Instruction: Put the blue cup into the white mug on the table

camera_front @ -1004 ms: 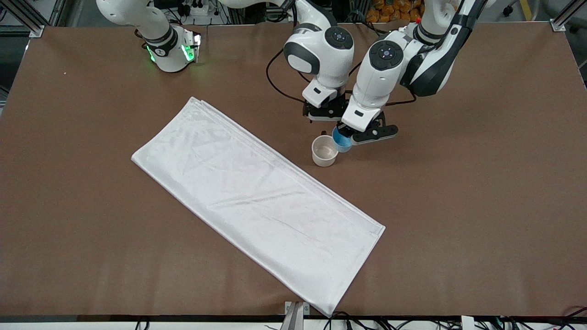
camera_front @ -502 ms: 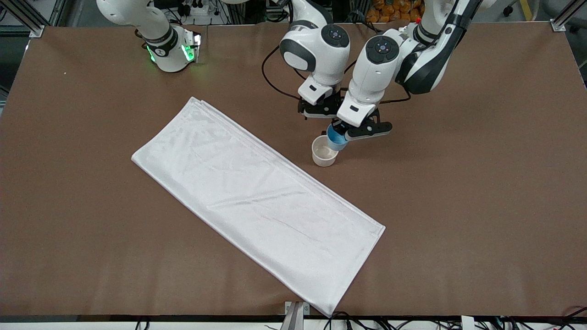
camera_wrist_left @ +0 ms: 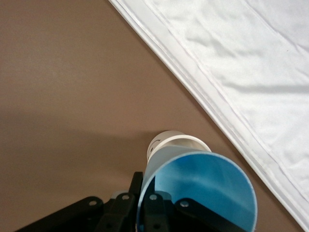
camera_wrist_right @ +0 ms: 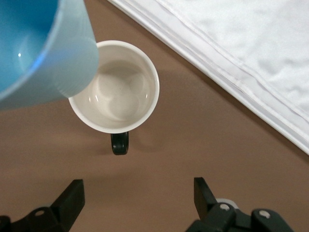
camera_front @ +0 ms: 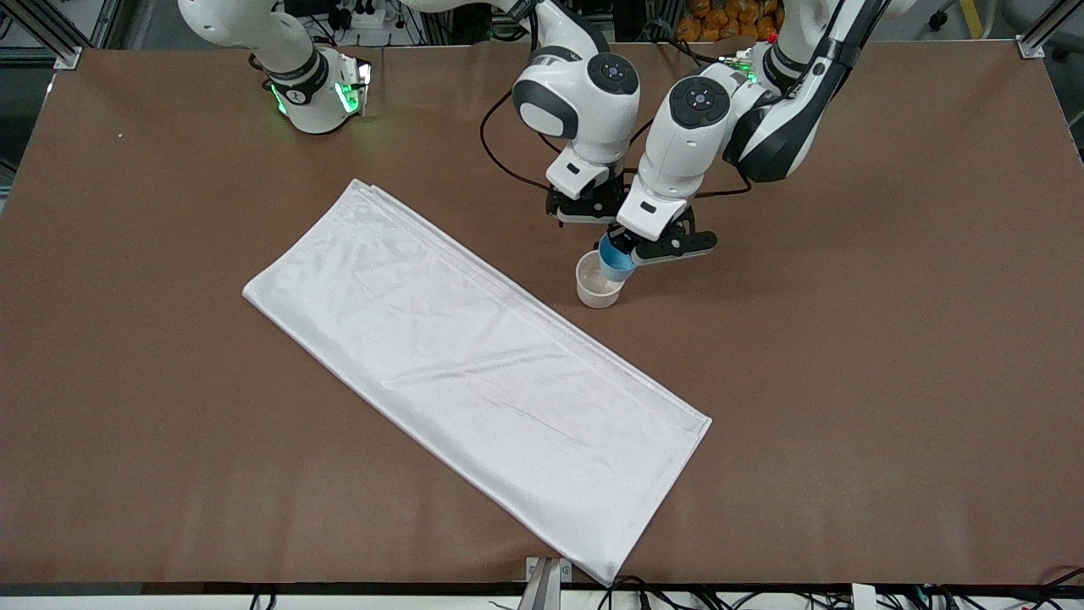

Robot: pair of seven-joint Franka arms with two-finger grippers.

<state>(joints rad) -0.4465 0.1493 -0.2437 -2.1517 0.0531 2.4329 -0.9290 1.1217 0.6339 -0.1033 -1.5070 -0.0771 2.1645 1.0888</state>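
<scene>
Next, I shift the blue cup sideways over the mug's opening (camera_front: 591, 274) with my left gripper before I lower the cup in, because it hangs off to one side of the white mug's opening (camera_front: 606, 280).
The blue cup (camera_front: 616, 261) hangs tilted in my left gripper (camera_front: 628, 251), which is shut on the cup's wall. The cup is over the rim of the white mug (camera_front: 593, 292), on the side toward the left arm's end. The mug stands upright on the brown table (camera_front: 847, 339). In the left wrist view the cup (camera_wrist_left: 203, 188) hides most of the mug (camera_wrist_left: 166, 142). My right gripper (camera_front: 584, 216) is open and empty, just above the table beside the mug. The right wrist view shows the mug (camera_wrist_right: 120, 92), its dark handle (camera_wrist_right: 119, 143) and the cup (camera_wrist_right: 43, 48) over its rim.
A large white cloth (camera_front: 474, 373) lies diagonally across the table's middle, its long edge close to the mug. It also shows in the left wrist view (camera_wrist_left: 251, 63) and the right wrist view (camera_wrist_right: 251, 48).
My left gripper has carried the blue cup toward the mug, from beside it to over its rim. My right gripper has shifted slightly to the left.
</scene>
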